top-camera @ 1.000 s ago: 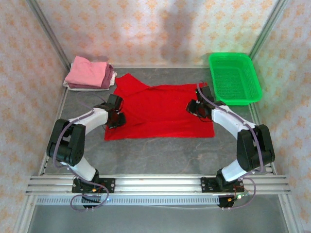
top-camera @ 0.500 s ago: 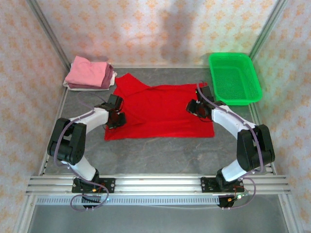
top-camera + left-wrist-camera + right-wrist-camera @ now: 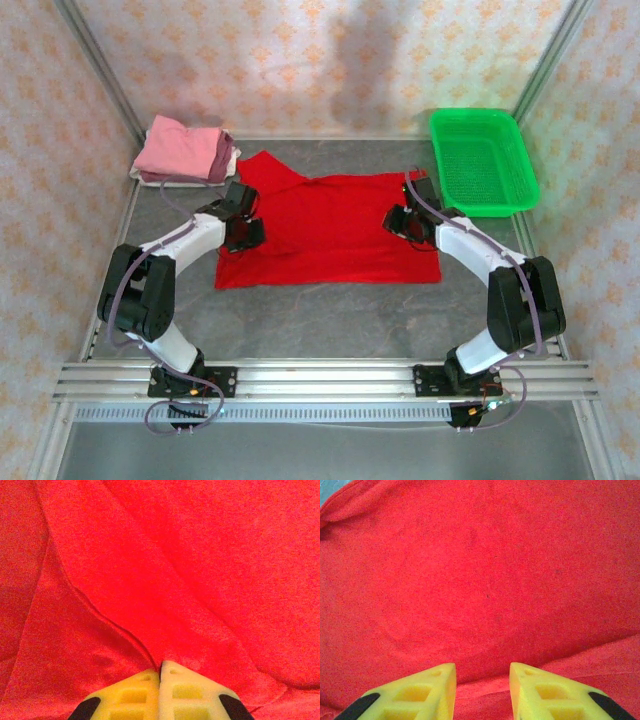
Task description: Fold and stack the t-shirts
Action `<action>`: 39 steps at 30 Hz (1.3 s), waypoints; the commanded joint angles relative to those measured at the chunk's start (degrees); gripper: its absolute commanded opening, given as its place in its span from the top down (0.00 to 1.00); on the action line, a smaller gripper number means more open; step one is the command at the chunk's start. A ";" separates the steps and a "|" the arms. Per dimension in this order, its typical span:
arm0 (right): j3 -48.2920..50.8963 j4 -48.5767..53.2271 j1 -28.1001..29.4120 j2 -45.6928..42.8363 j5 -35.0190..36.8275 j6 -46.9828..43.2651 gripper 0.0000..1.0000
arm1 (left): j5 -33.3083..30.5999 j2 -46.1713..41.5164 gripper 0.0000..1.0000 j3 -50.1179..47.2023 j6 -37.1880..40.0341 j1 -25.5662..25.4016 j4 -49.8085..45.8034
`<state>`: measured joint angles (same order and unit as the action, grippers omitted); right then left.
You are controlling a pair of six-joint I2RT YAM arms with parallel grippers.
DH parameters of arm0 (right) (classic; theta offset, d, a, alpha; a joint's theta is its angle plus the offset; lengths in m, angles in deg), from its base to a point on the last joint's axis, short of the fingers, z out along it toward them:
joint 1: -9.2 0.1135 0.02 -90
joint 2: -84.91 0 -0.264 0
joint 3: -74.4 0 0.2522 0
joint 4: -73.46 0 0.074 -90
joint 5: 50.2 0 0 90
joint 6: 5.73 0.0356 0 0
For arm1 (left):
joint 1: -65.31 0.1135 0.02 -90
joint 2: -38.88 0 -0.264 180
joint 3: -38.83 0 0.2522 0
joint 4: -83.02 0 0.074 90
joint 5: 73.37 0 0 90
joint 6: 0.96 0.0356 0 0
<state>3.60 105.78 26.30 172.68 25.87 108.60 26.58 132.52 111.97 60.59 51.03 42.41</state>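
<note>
I should keep putting the held fold edge down with my left gripper, because it is over the lower layer of the spread red t-shirt. Once it rests there, I should let go.
A bright red t-shirt lies spread flat across the middle of the grey table. My left gripper sits on the shirt's left part. In the left wrist view its yellow fingers are shut, with a raised fold edge of the red cloth running into the seam between them. My right gripper rests at the shirt's right side. Its fingers stand apart over the red cloth, a low ridge of it lying between them. A stack of folded pink, mauve and whitish t-shirts lies at the back left.
A green mesh basket stands at the back right corner. Patterned walls close in the left, back and right sides. Bare grey table shows in front of the shirt, up to the aluminium rail carrying the arm bases.
My left gripper has closed fully and moved a little toward the back along the shirt's left side. The right arm has stayed where it was.
</note>
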 commanded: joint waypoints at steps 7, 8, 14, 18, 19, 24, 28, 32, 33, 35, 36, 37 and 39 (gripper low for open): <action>-1.59 -0.47 0.12 -0.04 0.71 -0.84 0.66 | -3.93 9.56 1.00 14.84 3.28 -0.68 -2.65; -1.67 -0.46 0.08 -0.08 0.75 -0.70 0.66 | -4.11 11.37 1.00 17.00 3.80 -0.78 -3.17; -1.76 -0.24 0.11 -0.39 0.92 -0.65 0.65 | -5.45 25.60 1.00 35.33 9.82 -2.59 -11.68; -1.92 0.23 0.07 -0.25 1.01 -0.54 0.65 | -7.03 31.92 0.66 46.28 13.16 -5.34 -17.53; -2.02 0.36 0.11 -0.22 0.88 -0.60 0.65 | -7.54 32.41 0.56 47.44 13.63 -5.92 -18.30; -2.74 1.85 0.12 -0.39 1.30 -1.21 0.64 | -12.55 25.44 0.38 40.63 13.33 -6.90 -15.28; -2.11 3.48 0.05 -0.68 2.24 -2.27 0.64 | -14.15 11.70 0.37 25.93 11.75 -6.15 -8.64; 2.53 2.45 0.06 -2.52 2.40 -2.15 0.64 | -9.85 -0.56 0.38 10.16 7.49 -1.87 -3.21; 3.77 2.76 0.11 -3.16 2.70 -1.83 0.64 | -8.14 -3.29 0.38 6.07 6.21 -0.17 -2.05; 6.24 2.84 0.12 -4.46 2.77 -1.05 0.65 | -4.96 -7.13 0.39 -0.44 4.80 2.90 -0.43; 7.54 2.79 0.10 -5.22 2.73 -0.47 0.65 | -3.17 -8.21 0.40 -2.88 4.40 4.36 -0.69; 8.52 2.92 0.12 -5.84 2.77 0.11 0.66 | -1.83 -8.70 0.41 -4.47 4.28 5.21 -1.11; 10.63 2.90 0.10 -6.77 3.06 1.60 0.68 | -0.24 -8.92 0.44 -7.12 4.49 5.67 -1.84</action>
<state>11.91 107.51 26.30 168.37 26.81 108.21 21.53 123.10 108.67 66.95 56.62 39.83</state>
